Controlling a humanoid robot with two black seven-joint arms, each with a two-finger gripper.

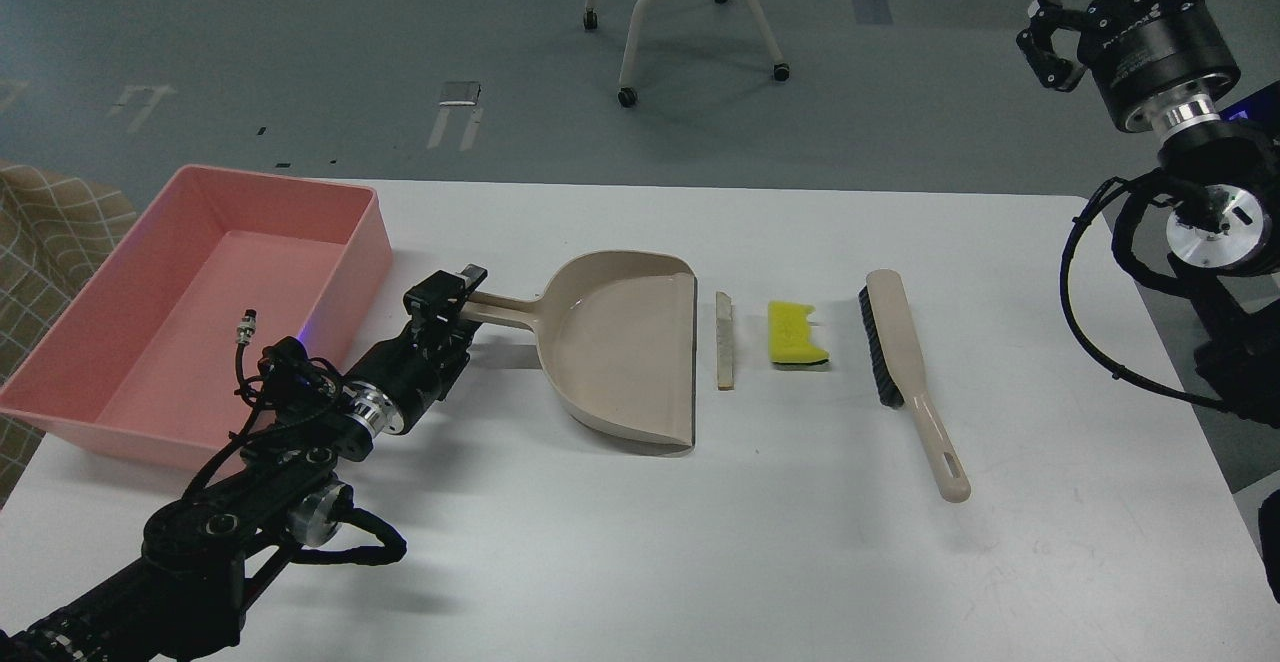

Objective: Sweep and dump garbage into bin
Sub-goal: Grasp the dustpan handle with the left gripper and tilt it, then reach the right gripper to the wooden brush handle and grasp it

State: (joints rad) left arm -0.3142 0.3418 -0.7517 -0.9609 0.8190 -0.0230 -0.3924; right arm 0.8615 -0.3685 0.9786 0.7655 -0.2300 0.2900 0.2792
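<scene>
I expect the pale slice (pixel 725 340) to tip over onto the dustpan's edge (pixel 693 360) when I sweep the sponge toward the dustpan, because the slice's narrow edge is pointing up.
The garbage lies on the white table: a yellow sponge piece (pixel 796 334) with a dark backing and a thin pale slice (pixel 724 340) just left of it. The beige dustpan (pixel 625 347) lies left of the slice, its mouth facing it. The beige brush (pixel 905 372) with black bristles lies right of the sponge. The pink bin (pixel 200 292) stands at the table's left end. My left gripper (pixel 455 292) is at the end of the dustpan handle, its jaws apart around the tip. My right gripper (pixel 1045 27) is raised off the table's far right corner, open and empty.
A checked cloth (pixel 40 232) hangs left of the bin. A wheeled chair (pixel 680 2) stands on the floor beyond the table. My right arm's cables (pixel 1090 282) loop over the table's right edge.
</scene>
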